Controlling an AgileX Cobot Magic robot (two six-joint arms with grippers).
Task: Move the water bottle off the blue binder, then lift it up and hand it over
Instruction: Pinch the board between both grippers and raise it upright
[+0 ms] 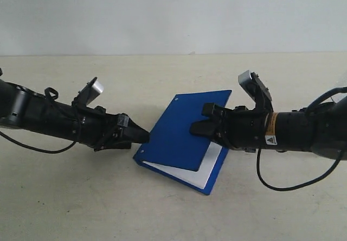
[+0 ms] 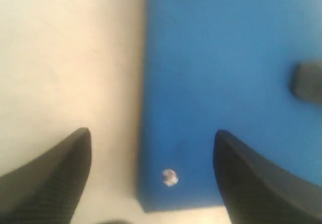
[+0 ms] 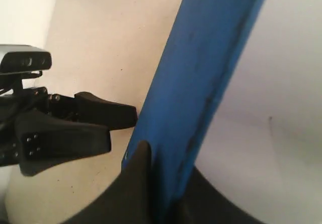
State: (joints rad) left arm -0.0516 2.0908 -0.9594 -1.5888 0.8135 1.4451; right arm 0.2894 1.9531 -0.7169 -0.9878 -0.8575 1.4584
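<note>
I should take the spine edge (image 1: 159, 123) with my left gripper and lift the binder, because my right gripper holds only the blue binder's raised cover (image 1: 204, 153) above the white page.
The blue binder (image 1: 181, 130) lies at the middle of the table, tilted, with its cover raised on the right side above a white page (image 1: 209, 168). My right gripper (image 1: 199, 128) is shut on the cover's edge; in the right wrist view the blue cover (image 3: 201, 83) runs between the jaws of the right gripper (image 3: 168, 183) with the white page (image 3: 271, 108) beside it. My left gripper (image 1: 141, 135) stands open at the binder's spine edge, its fingers straddling the blue corner (image 2: 226, 83) and a silver rivet (image 2: 169, 177). The water bottle is partly in view at the right edge, behind my right arm.
The beige table (image 1: 81, 197) runs back to a pale wall (image 1: 162, 13). Both arms lie low over the table, one on each side of the binder. Black cables hang from each arm.
</note>
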